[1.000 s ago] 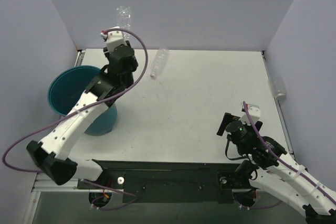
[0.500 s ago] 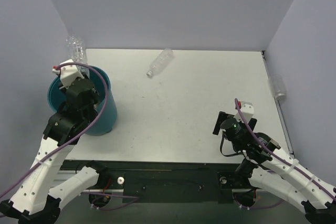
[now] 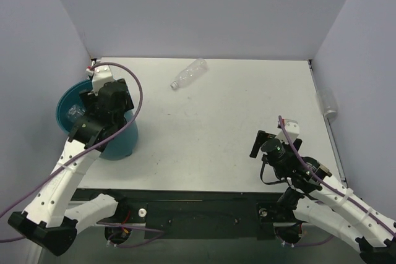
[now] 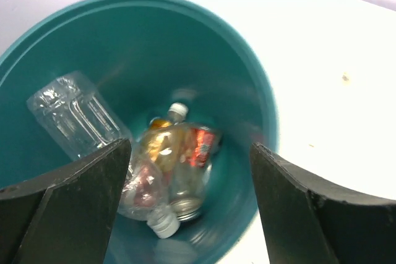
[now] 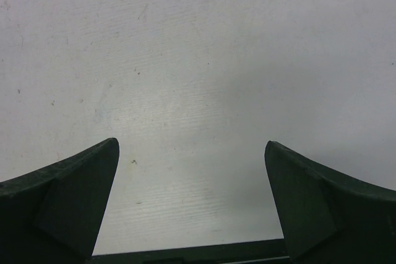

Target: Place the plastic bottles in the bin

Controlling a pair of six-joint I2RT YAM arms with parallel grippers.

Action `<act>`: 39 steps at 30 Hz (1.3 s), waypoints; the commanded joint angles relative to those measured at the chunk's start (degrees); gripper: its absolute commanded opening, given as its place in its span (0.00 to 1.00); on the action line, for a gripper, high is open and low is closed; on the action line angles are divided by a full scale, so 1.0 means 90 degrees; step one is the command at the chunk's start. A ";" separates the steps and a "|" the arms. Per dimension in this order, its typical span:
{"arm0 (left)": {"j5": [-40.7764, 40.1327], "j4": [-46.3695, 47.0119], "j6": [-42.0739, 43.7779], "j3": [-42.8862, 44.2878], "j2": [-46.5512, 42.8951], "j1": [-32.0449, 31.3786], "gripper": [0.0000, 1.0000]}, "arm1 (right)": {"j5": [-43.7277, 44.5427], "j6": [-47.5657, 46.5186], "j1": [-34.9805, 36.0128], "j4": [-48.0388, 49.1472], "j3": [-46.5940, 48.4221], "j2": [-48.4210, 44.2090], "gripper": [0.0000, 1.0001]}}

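Observation:
The clear bottle (image 3: 190,72) near the back wall is lying free with its cap toward the bin, so my left gripper should go on moving there and close on the bottle's shoulder (image 3: 180,80).
The teal bin (image 3: 121,143) stands at the table's left edge. My left gripper (image 3: 99,104) hangs over its mouth, open, with nothing between the fingers. In the left wrist view the open left gripper (image 4: 190,153) looks down into the bin (image 4: 124,1). A clear plastic bottle (image 4: 71,115) leans on the bin's inner wall, and crushed bottles with red and yellow labels (image 4: 176,153) lie at the bottom. One more clear bottle (image 3: 189,73) lies on the table near the back wall. My right gripper (image 3: 261,144) is open low over bare table (image 5: 192,60) at the front right.
A clear bottle-like object (image 3: 327,102) sits beyond the table's right edge by the side wall. Walls close the table at the back and both sides. A black rail (image 3: 198,205) runs along the near edge between the arm bases.
My left arm swung from the back wall to over the bin with a clear bottle and opened; the bottle now lies in the bin. The table bottle turned slightly. The right arm crept left.

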 commanded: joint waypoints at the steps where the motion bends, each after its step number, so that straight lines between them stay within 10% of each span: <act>1: 0.0480 0.0591 0.0900 0.1180 0.0995 -0.0824 0.89 | 0.0167 0.0090 0.0077 -0.0131 0.0071 -0.0096 0.98; 11: 0.0673 0.0903 0.2053 0.3515 0.4754 -0.1542 0.90 | 0.0304 0.0285 0.0165 -0.0248 0.0403 -0.0116 0.97; 25: 0.2585 -0.0238 0.2592 0.8142 0.9289 -0.0693 0.91 | 0.0704 0.0402 0.0253 -0.0814 0.0725 -0.0282 0.97; 39: 0.3993 0.0620 0.2915 0.7891 1.0061 -0.0058 0.92 | 0.0714 0.0559 0.0321 -0.0902 0.0794 -0.0087 0.97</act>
